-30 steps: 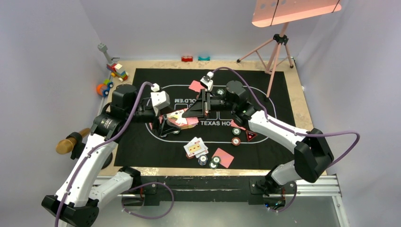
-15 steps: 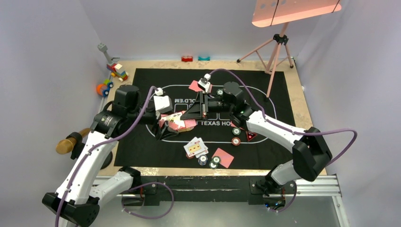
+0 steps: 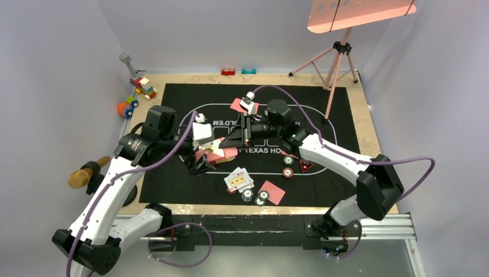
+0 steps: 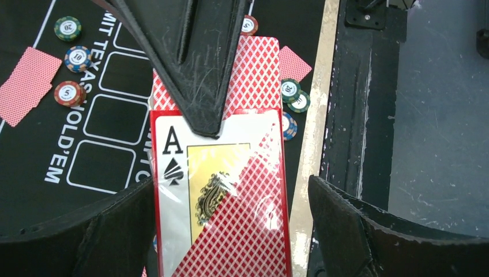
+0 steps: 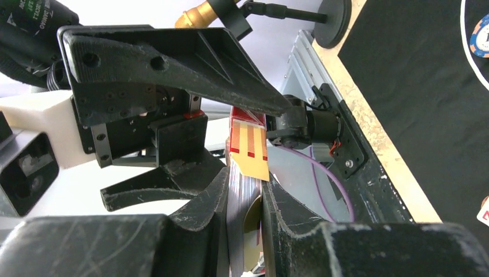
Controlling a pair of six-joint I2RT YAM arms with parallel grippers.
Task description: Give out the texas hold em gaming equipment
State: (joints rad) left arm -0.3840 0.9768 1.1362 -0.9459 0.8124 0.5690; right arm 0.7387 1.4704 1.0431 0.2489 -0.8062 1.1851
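Note:
My right gripper is pinching the pack's open edge (image 4: 254, 110) together with its cards. My left gripper should therefore grip the pack's sides (image 4: 285, 216) firmly before my right gripper pulls cards out.
A wrapped pack of red-backed playing cards (image 4: 222, 190), ace of spades on its face, hangs above the black mat. My right gripper (image 5: 245, 190) is shut on its edge; in the left wrist view one right finger (image 4: 190, 63) lies across its top. My left gripper (image 4: 230, 182) stands open, its jaws wide on either side of the pack and apart from it. From above, the pack (image 3: 216, 153) sits between the left gripper (image 3: 200, 163) and right gripper (image 3: 229, 142). Poker chips (image 4: 69, 93) and loose cards (image 4: 29, 86) lie on the mat.
Face-up cards (image 3: 237, 180), a red-backed card (image 3: 272, 191) and chips (image 3: 254, 196) lie near the mat's front. A triangle marker (image 3: 304, 166) lies at the right. Toy blocks (image 3: 144, 86) stand at the back left, a pink tripod (image 3: 337, 63) at the back right.
My left gripper, already open, has moved in around the pack to grip it, shifting slightly toward the mat's front. The right gripper still grips the pack and has barely moved.

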